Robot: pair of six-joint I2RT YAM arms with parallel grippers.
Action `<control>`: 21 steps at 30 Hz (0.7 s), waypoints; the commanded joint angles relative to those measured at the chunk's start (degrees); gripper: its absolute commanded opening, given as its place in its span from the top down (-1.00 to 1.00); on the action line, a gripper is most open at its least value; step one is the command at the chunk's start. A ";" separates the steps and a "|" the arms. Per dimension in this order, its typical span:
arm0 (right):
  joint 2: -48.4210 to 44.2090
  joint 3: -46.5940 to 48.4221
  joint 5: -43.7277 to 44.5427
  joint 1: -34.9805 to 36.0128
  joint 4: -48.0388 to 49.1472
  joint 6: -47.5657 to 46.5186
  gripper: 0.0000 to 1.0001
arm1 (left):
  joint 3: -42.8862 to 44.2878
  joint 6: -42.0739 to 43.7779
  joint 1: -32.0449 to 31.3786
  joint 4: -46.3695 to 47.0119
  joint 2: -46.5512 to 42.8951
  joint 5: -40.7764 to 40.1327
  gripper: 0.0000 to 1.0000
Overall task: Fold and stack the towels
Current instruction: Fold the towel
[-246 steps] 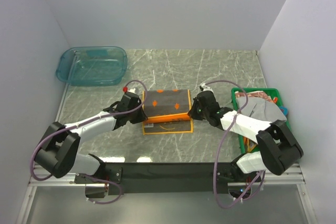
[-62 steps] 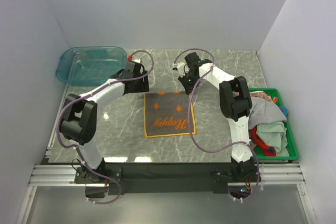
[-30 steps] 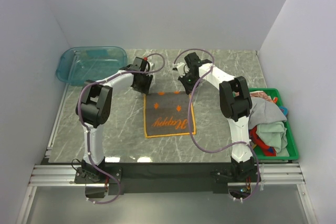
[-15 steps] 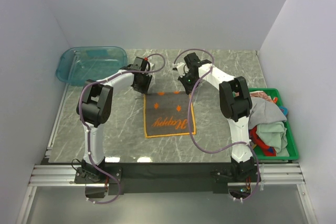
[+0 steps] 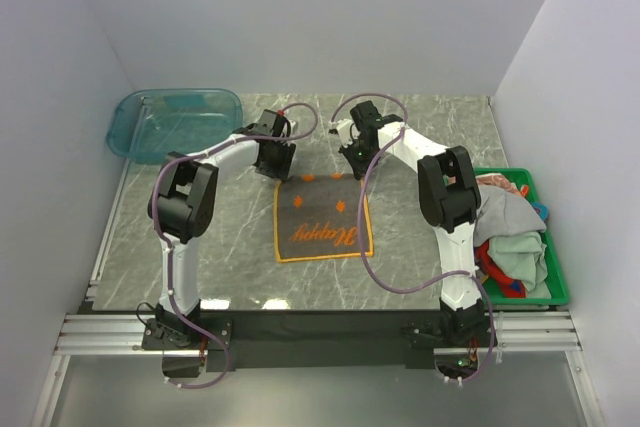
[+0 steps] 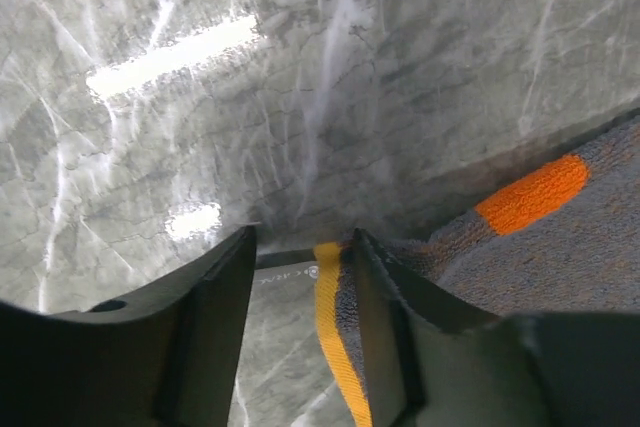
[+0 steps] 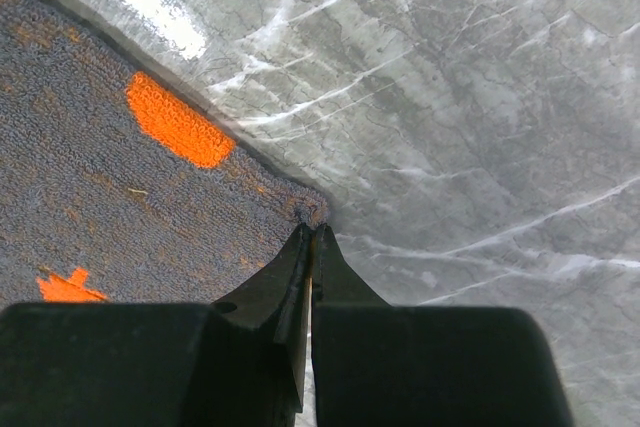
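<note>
My open left gripper has the towel's corner (image 6: 330,255) bunched against a finger, so I should ease back over the towel (image 6: 418,255) and center the corner before I pinch it.
One of the towels (image 5: 320,222), dark grey with an orange border and orange lettering, lies spread flat on the marble table. My left gripper (image 5: 273,165) is at its far left corner. In the left wrist view the left gripper (image 6: 303,247) stands open, with the towel's orange edge (image 6: 330,337) between the jaws, next to the right finger (image 6: 385,327). My right gripper (image 5: 351,159) is at the far right corner. In the right wrist view the right gripper (image 7: 312,232) is shut, pinching the tip of the towel (image 7: 100,207).
A green crate (image 5: 556,287) at the right edge holds more towels, a grey one (image 5: 505,212) over a pale green one (image 5: 515,250). A clear teal tub (image 5: 175,125) stands at the far left. Walls close the table on three sides.
The towel, earlier lifted and doubled over near the arms, now lies flat. My left gripper came from near the middle of the table to the towel's far left corner. The right gripper has moved to the far right corner.
</note>
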 commanded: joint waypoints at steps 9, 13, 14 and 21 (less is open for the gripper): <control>-0.97 -1.55 3.51 -0.18 1.86 0.88 1.00 | 6.26 -4.44 0.72 -5.67 -4.58 -0.31 0.00; -1.14 -1.73 4.12 -0.09 2.13 0.97 1.00 | 5.22 -4.71 0.64 -5.06 -6.08 -0.32 0.04; -1.14 -1.73 4.21 -0.09 2.21 0.97 1.00 | 4.86 -4.45 0.64 -4.88 -6.26 -0.32 0.03; -1.14 -1.55 4.83 -0.09 1.95 1.14 1.00 | 3.46 -2.25 0.55 -6.29 -3.54 -0.32 0.11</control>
